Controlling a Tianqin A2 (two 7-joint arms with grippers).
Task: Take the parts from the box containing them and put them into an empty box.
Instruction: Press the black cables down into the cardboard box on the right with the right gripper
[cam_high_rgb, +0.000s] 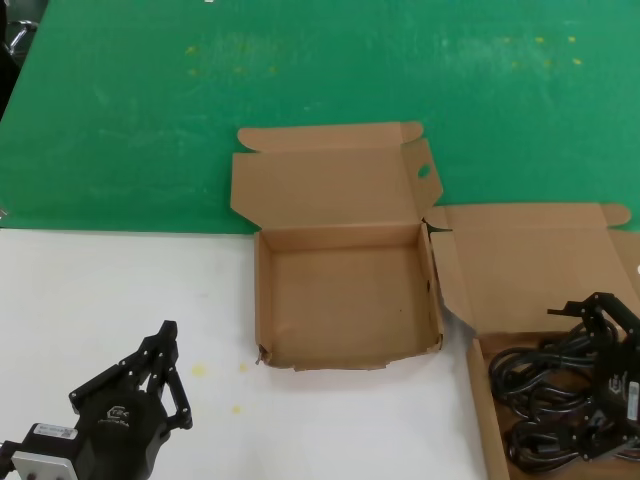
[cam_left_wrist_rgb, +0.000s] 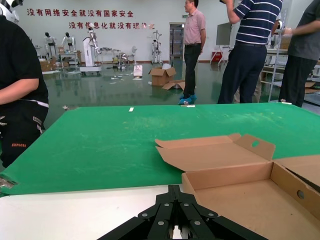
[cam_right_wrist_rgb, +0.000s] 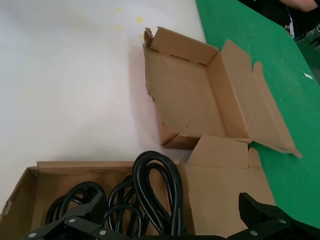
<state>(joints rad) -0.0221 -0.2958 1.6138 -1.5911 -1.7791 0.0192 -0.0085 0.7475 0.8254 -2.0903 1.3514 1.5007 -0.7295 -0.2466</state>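
The black power cord (cam_right_wrist_rgb: 175, 200) will come free as one compact bundle when I lift it, because the bunched loops (cam_right_wrist_rgb: 153, 159) stand higher than the other coils.
The empty box (cam_high_rgb: 345, 300) lies open mid-table, its raised lid flap showing an oval hole (cam_high_rgb: 424, 170); it also shows in the left wrist view (cam_left_wrist_rgb: 240, 200) and the right wrist view (cam_right_wrist_rgb: 185, 95). The box containing them (cam_high_rgb: 478, 400) sits at the front right with its lid (cam_high_rgb: 530, 260) laid back. In it lie the black coiled power cords (cam_high_rgb: 545, 375), also seen in the right wrist view (cam_right_wrist_rgb: 155, 190). My right gripper (cam_high_rgb: 588, 312) hovers over the cords, open and empty, its fingers (cam_right_wrist_rgb: 92, 207) spread wide. My left gripper (cam_high_rgb: 165, 332) is shut and empty at the front left, with its tip (cam_left_wrist_rgb: 174, 192) beside the empty box's left wall.
The white tabletop (cam_high_rgb: 100, 300) borders a green mat (cam_high_rgb: 300, 70) behind the boxes. The two boxes nearly touch at the corner. People (cam_left_wrist_rgb: 250, 50) stand beyond the far table edge. Small yellow marks (cam_high_rgb: 200, 370) dot the table near the left gripper.
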